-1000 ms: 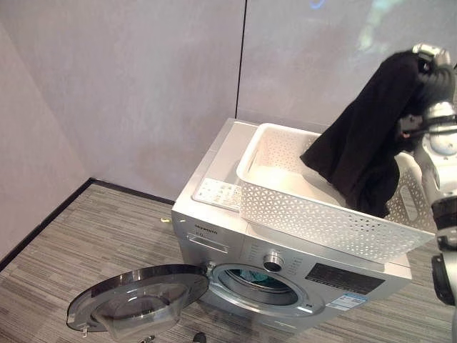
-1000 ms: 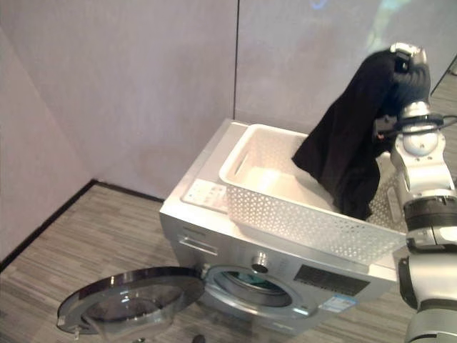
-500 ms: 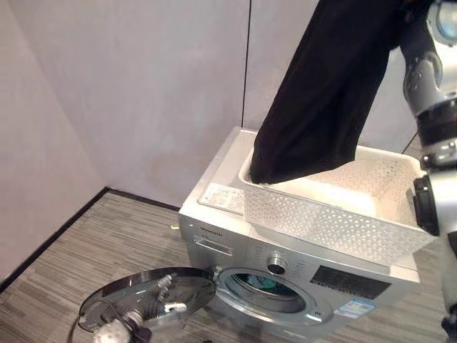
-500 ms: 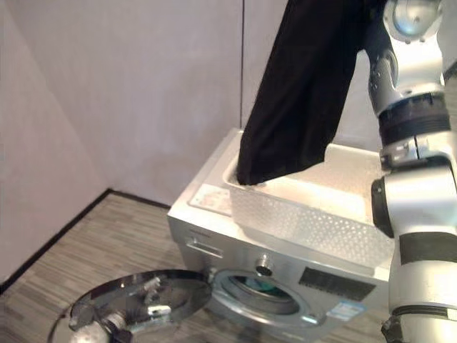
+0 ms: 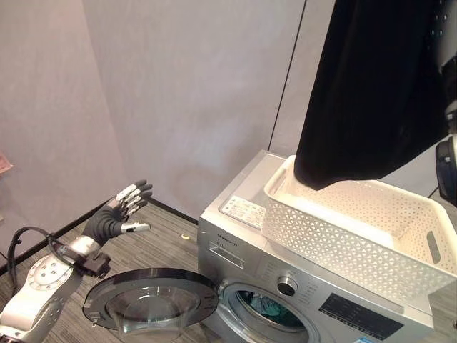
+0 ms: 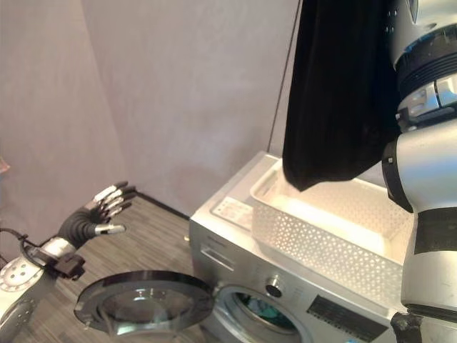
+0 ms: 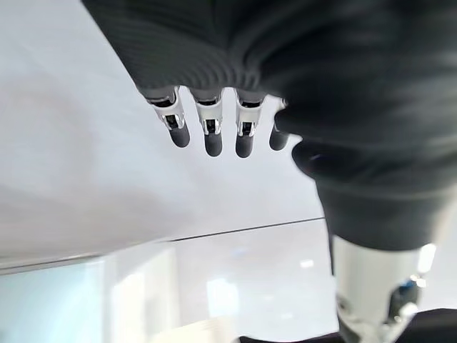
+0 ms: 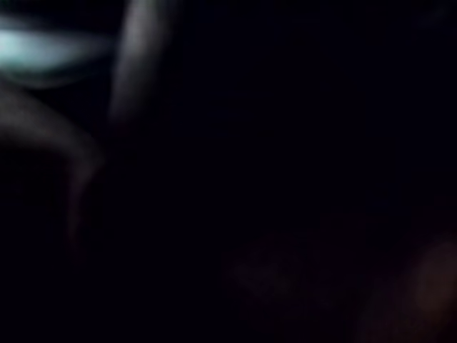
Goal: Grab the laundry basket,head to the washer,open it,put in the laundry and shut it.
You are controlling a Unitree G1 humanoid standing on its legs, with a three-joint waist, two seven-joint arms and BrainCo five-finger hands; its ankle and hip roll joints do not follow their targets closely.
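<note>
The black garment (image 5: 371, 93) hangs long and limp (image 5: 332, 168), so it will fold into a loose bundle over my left hand as that hand takes it from my right hand.
A black garment (image 5: 378, 93) hangs high in the air from my right arm (image 6: 428, 164), its lower hem just over the far left corner of the white laundry basket (image 5: 343, 236). My right hand is above the top of the eye views, shut on the garment; dark cloth (image 8: 285, 179) covers the right wrist view. The basket stands on top of the silver washer (image 5: 235, 250). The washer's round door (image 5: 150, 300) is swung open to the left, and some teal laundry (image 5: 270, 309) lies in the drum. My left hand (image 5: 121, 211) is open, raised left of the door, holding nothing.
Plain grey walls (image 5: 193, 93) stand close behind the washer and to the left. Striped grey floor (image 5: 161, 239) lies in front. The washer's control panel (image 5: 357, 325) faces me below the basket.
The garment has risen higher, clear of the basket's inside. My left hand has come up into view at the left. The view has shifted, so the washer sits further right.
</note>
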